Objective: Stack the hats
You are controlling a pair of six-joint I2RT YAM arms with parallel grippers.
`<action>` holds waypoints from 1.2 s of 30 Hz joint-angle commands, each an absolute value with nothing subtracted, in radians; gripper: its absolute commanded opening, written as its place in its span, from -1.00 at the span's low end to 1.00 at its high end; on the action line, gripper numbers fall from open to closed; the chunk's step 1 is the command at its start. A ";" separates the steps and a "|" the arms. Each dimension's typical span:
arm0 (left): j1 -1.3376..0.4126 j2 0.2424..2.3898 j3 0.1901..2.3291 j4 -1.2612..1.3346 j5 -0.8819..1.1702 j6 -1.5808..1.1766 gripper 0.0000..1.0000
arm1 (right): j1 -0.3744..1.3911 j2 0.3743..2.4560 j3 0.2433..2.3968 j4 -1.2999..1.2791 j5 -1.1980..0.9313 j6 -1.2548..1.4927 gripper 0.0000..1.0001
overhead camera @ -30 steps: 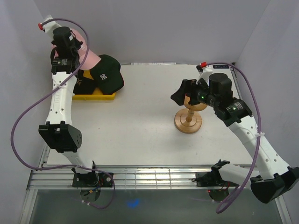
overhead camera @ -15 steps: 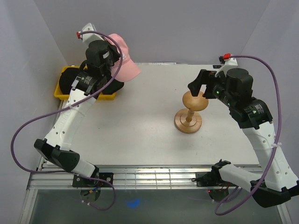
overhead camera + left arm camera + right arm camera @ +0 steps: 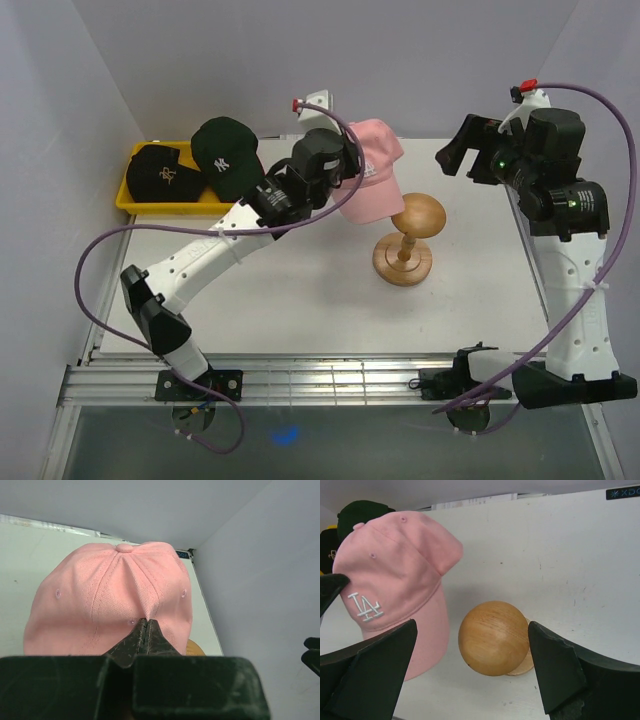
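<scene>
I should keep carrying the pink cap (image 3: 374, 172) across with my left gripper, as it hangs with its top up beside the stand's wooden ball top (image 3: 420, 215), until it covers the ball top.
My left gripper (image 3: 349, 186) is shut on the back of a pink cap (image 3: 374, 178) with a white LA logo and holds it in the air just left of the wooden stand (image 3: 417, 214). In the left wrist view the fingers (image 3: 145, 626) pinch the cap's crown (image 3: 110, 592). A dark green NY cap (image 3: 228, 155) and a black cap (image 3: 160, 172) lie in the yellow tray (image 3: 127, 183). My right gripper (image 3: 456, 156) is open and empty, back and right of the stand. The right wrist view shows the pink cap (image 3: 395, 575) beside the stand's ball top (image 3: 493, 637).
The stand's round base (image 3: 403, 262) sits on the white table right of centre. The yellow tray is at the far left corner. Grey walls close the back and both sides. A sliver of the stand shows in the left wrist view (image 3: 194, 647).
My left arm has swung right, carrying the pink cap from above the tray to beside the stand. My right gripper has drawn back and to the right, away from the stand top.
</scene>
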State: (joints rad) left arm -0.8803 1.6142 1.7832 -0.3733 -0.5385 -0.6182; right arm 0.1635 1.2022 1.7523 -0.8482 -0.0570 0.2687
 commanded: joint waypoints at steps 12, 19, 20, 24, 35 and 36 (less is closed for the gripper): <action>-1.065 1.761 1.870 -0.266 -0.516 -0.566 -1.00 | -0.051 1.229 1.755 -0.842 -0.452 0.377 0.97; -1.089 1.782 1.850 -0.255 -0.473 -0.580 -1.00 | -0.057 1.200 1.712 -0.822 -0.462 0.388 0.97; -1.100 1.787 1.839 -0.259 -0.468 -0.577 -1.00 | -0.058 1.197 1.706 -0.822 -0.460 0.387 0.97; -1.134 1.779 1.741 -0.236 -0.468 -0.591 -1.00 | -0.060 1.181 1.683 -0.815 -0.460 0.387 0.98; -1.167 1.744 1.531 -0.170 -0.449 -0.601 -1.00 | -0.064 1.129 1.533 -0.758 -0.439 0.388 0.98; -1.169 1.743 1.526 -0.167 -0.448 -0.597 -1.00 | -0.064 1.121 1.520 -0.753 -0.434 0.387 0.98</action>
